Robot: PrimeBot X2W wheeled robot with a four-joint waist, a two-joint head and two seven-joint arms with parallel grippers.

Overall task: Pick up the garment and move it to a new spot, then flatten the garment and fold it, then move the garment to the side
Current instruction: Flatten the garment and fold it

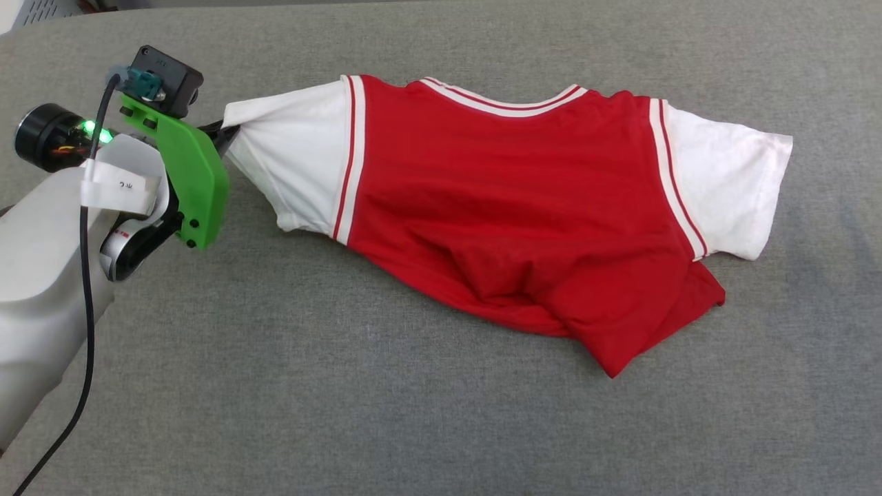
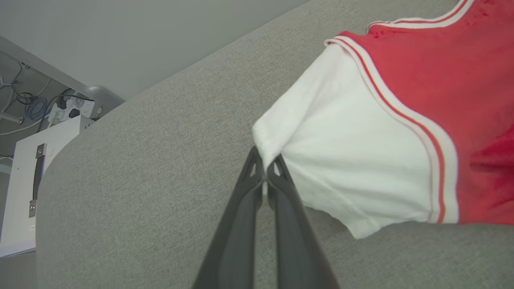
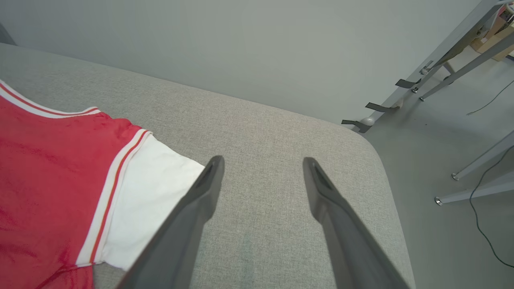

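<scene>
The red body (image 1: 513, 182) should fall open much longer when I lift the garment by both white sleeves, because its lower part lies gathered in loose folds (image 1: 529, 282).
The garment (image 1: 510, 200) lies spread on the grey table (image 1: 344, 386), red body with white sleeves and striped trim, its lower hem bunched toward the right. No lettering shows on the side facing up. My left gripper (image 2: 265, 160) is shut on the edge of the garment's left white sleeve (image 2: 345, 156); in the head view its tips (image 1: 227, 132) meet that sleeve's cuff. My right gripper (image 3: 261, 164) hangs open over bare table just beyond the right white sleeve (image 3: 148, 196), nothing between its fingers.
The table's rounded far corner (image 3: 373, 148) drops to grey floor with metal legs (image 3: 461, 68) and a cable. A white cabinet (image 2: 28, 192) and a power strip stand past the table's edge in the left wrist view.
</scene>
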